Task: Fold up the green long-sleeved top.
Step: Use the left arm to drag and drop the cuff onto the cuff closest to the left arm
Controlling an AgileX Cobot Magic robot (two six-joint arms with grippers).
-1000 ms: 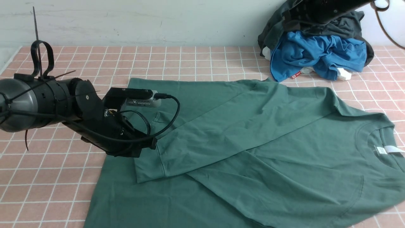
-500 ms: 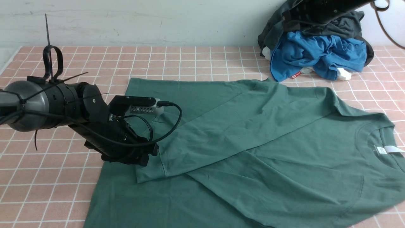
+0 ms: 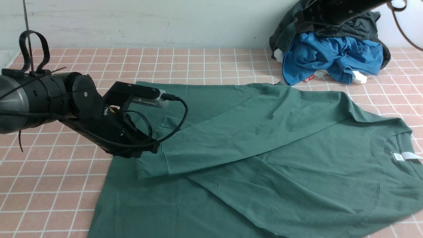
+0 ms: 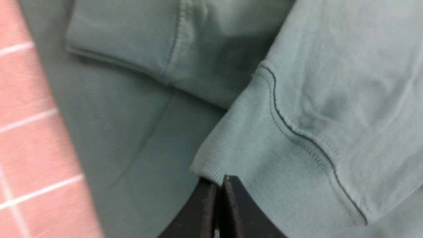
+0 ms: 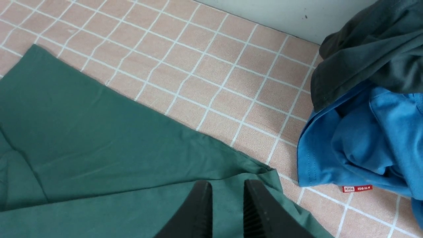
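My gripper will lift the top's ribbed end across the body, and it will droop and curl over, since the green long-sleeved top (image 3: pixel 253 131) lies in soft, slack creases (image 3: pixel 277 168).
The green long-sleeved top (image 3: pixel 264 148) lies spread over the tiled table, with its neck and white label (image 3: pixel 401 156) at the right. One sleeve is laid diagonally across the body, ending in its ribbed cuff (image 3: pixel 152 165) at the left. My left gripper (image 3: pixel 155 150) is shut on the corner of that cuff (image 4: pixel 251 138); in the left wrist view the gripper (image 4: pixel 219 180) pinches the rib edge, and a second cuff (image 4: pixel 125 36) lies beyond. My right gripper (image 5: pixel 224 185) hangs open above the top's far edge (image 5: pixel 99 138), holding nothing.
A pile with a bright blue garment (image 3: pixel 330 56) and a dark charcoal one (image 3: pixel 363 23) sits at the back right against the wall, under my right arm (image 3: pixel 333 10). Pink tiled table (image 3: pixel 198 62) shows behind and to the left of the top.
My left gripper opened, dipped to the cuff and shut on it. The cuff end has since risen and shifted slightly back and left. The right arm has not moved.
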